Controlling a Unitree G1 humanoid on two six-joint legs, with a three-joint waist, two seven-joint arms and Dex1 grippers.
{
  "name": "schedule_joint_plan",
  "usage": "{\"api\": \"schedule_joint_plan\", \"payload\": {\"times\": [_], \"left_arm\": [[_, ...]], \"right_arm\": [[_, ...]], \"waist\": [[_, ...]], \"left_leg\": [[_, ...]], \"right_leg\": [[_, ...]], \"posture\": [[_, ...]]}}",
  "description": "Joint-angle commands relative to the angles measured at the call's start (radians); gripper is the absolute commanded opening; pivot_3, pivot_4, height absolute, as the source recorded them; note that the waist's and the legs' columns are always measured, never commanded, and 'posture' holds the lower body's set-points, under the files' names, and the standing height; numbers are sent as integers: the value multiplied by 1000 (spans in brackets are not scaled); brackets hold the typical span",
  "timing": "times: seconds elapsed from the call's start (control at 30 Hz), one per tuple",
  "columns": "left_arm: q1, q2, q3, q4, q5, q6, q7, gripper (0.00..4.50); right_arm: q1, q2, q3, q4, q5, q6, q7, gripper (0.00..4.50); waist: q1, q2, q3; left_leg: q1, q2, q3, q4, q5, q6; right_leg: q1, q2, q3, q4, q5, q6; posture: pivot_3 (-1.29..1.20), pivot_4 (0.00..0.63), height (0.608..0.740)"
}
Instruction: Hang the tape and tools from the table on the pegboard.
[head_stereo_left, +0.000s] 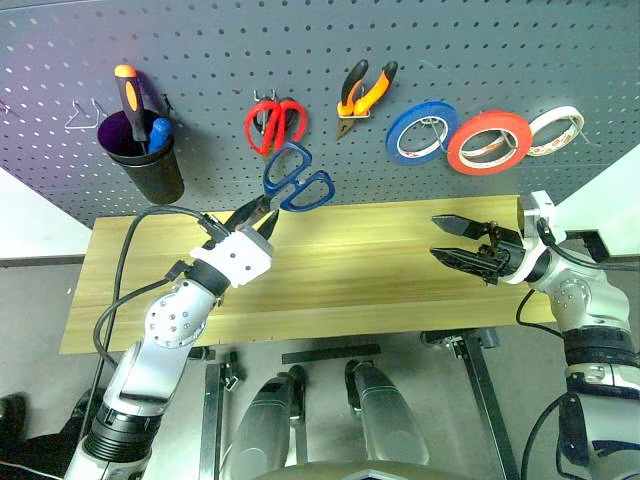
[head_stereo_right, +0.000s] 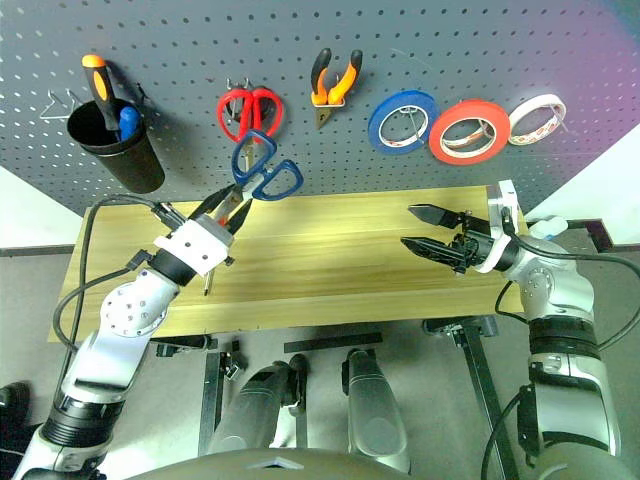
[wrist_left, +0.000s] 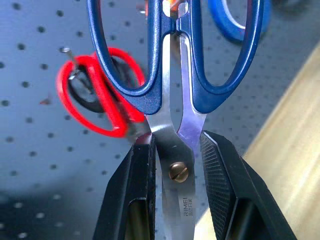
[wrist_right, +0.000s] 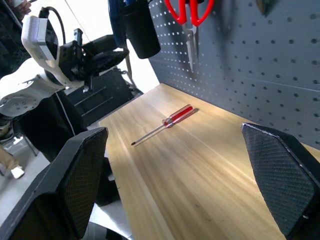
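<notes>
The blue-handled scissors' loops (head_stereo_left: 315, 190) are free and face the red-handled scissors' hook (head_stereo_left: 265, 95), so my left gripper should keep moving toward it and let go once the loops hang there.
My left gripper (head_stereo_left: 262, 216) is shut on the blades of dark blue-handled scissors (head_stereo_left: 298, 180), whose handles point up toward the pegboard (head_stereo_left: 300, 40), just below the red-handled scissors (head_stereo_left: 275, 122). The left wrist view shows the blades (wrist_left: 172, 150) pinched between my fingers. On the pegboard hang the orange-and-black pliers (head_stereo_left: 362, 92) and the red tape (head_stereo_left: 488, 141). A slim red-handled screwdriver (wrist_right: 170, 120) lies on the table (head_stereo_left: 380, 280) near the board. My right gripper (head_stereo_left: 434, 238) hovers open over the table's right part, pointing left, with nothing between its fingers.
A black cup (head_stereo_left: 150, 165) with an orange-and-black screwdriver hangs at the board's left, beside a bare wire hook (head_stereo_left: 85, 115). A blue roll (head_stereo_left: 420, 130) and a white roll (head_stereo_left: 555, 130) flank the red tape.
</notes>
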Motion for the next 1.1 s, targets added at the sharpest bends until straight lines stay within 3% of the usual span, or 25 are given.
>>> {"api": "schedule_joint_plan", "payload": {"times": [0.03, 0.6, 1.1], "left_arm": [[-22, -9, 25, -6, 24, -33, 25, 960], [-63, -66, 78, 45, 15, -23, 57, 960], [-232, -168, 46, 298, -2, -32, 80, 960]], "right_arm": [[-14, 6, -14, 5, -3, -22, 4, 4500], [-26, 17, -1, 28, -46, -41, 10, 4500], [19, 29, 4, -71, -36, -35, 13, 4500]], "waist": [[1, 0, 0], [0, 0, 0], [-2, 0, -1]], "left_leg": [[0, 0, 0, 0, 0, 0], [0, 0, 0, 2, 0, 0], [0, 0, 1, 8, -1, 1]], "right_leg": [[0, 0, 0, 0, 0, 0], [0, 0, 0, 2, 0, 0], [1, 1, 0, 4, 1, 1]], "posture": [[-233, 239, 740], [-236, 243, 740], [-263, 234, 740]]}}
